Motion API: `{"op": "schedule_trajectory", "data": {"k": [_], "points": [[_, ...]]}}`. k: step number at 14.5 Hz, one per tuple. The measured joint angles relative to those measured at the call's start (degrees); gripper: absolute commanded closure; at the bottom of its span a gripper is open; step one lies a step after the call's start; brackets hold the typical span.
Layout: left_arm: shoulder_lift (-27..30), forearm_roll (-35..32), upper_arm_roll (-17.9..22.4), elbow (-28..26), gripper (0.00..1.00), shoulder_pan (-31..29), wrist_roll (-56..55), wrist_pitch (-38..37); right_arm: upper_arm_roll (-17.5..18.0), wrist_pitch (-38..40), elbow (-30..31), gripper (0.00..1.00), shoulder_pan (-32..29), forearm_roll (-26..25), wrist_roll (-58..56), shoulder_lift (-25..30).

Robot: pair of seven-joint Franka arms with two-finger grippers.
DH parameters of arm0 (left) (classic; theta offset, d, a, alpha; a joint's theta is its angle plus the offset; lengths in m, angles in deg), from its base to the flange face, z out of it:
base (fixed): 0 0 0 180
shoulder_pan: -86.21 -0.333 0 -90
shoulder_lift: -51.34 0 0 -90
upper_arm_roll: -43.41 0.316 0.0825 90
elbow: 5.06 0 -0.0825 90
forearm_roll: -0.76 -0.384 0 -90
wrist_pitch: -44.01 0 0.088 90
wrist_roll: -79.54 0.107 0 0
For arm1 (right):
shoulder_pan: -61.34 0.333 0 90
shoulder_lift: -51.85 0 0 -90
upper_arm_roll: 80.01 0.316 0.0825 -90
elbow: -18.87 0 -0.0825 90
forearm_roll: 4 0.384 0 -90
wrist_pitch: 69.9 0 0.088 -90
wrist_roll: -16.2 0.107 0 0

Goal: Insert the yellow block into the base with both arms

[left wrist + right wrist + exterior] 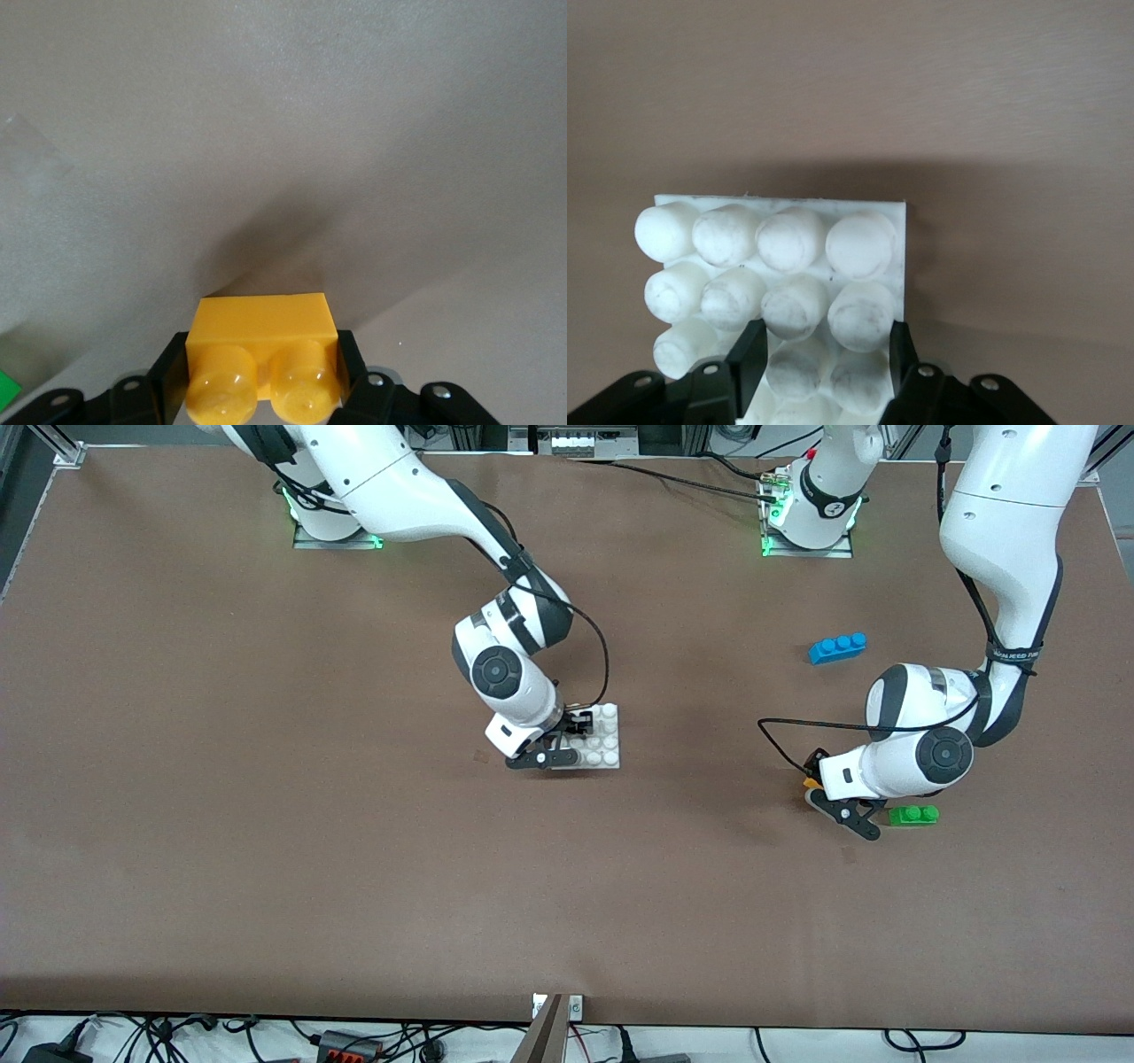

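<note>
I should open my right gripper and move it away before my left gripper pushes the yellow block (261,354) in, because my right gripper's fingers are on both sides of studs of the white base (602,734).
The yellow block (263,332), studs toward the camera, sits between the fingers of my left gripper (263,376), which is shut on it low over the brown table. In the front view only a yellow corner (810,782) shows at the left gripper (815,788), toward the left arm's end. The white studded base (607,737) lies mid-table. My right gripper (570,741) is down on its edge. In the right wrist view its fingers (749,359) clamp two stud columns of the base (780,248), with the right gripper (824,354) shut on it.
A green two-stud brick (913,815) lies right beside the left gripper; its corner shows in the left wrist view (7,390). A blue three-stud brick (837,647) lies farther from the front camera, near the left arm. Black cables trail from both wrists.
</note>
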Motion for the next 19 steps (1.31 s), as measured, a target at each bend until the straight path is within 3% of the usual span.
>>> {"op": "schedule_trajectory", "data": {"k": [4,6,8,12,14,17,19], "points": [[0.0,0.0,0.0,0.0,0.41,0.0,0.0,-0.02,-0.02,-0.55,-0.23,0.08,0.18,0.38,0.01,-0.34],[0.08,0.0,-0.06,0.08,0.45,0.08,0.0,-1.01,-0.42,-0.01,-1.08,0.0,0.16,0.38,0.02,-0.06],[0.45,0.0,-0.36,0.38,0.46,0.22,0.0,-2.69,-2.57,5.49,-2.43,0.0,0.17,0.34,0.01,2.58],[3.49,0.35,-1.51,1.31,0.49,1.16,-0.32,-8.52,-12.36,22.74,-3.28,0.0,-0.11,-0.2,-3.34,13.01],[5.13,3.69,-2.08,1.98,0.5,2.34,-1.79,-12.54,-17.91,30.74,-3.2,0.0,-0.24,-1.45,-5.98,17.05],[6.86,7.85,-2.67,2.39,0.5,6.0,-9.04,-15.36,-24.13,40.47,-3.06,0.0,-0.45,-9.03,-10.88,21.11],[7.29,8.76,-5.23,2.74,0.5,8.39,-17.41,-15.61,-27.5,45.7,-3.02,0.0,-0.49,-13.23,-15.1,23.25]]}}
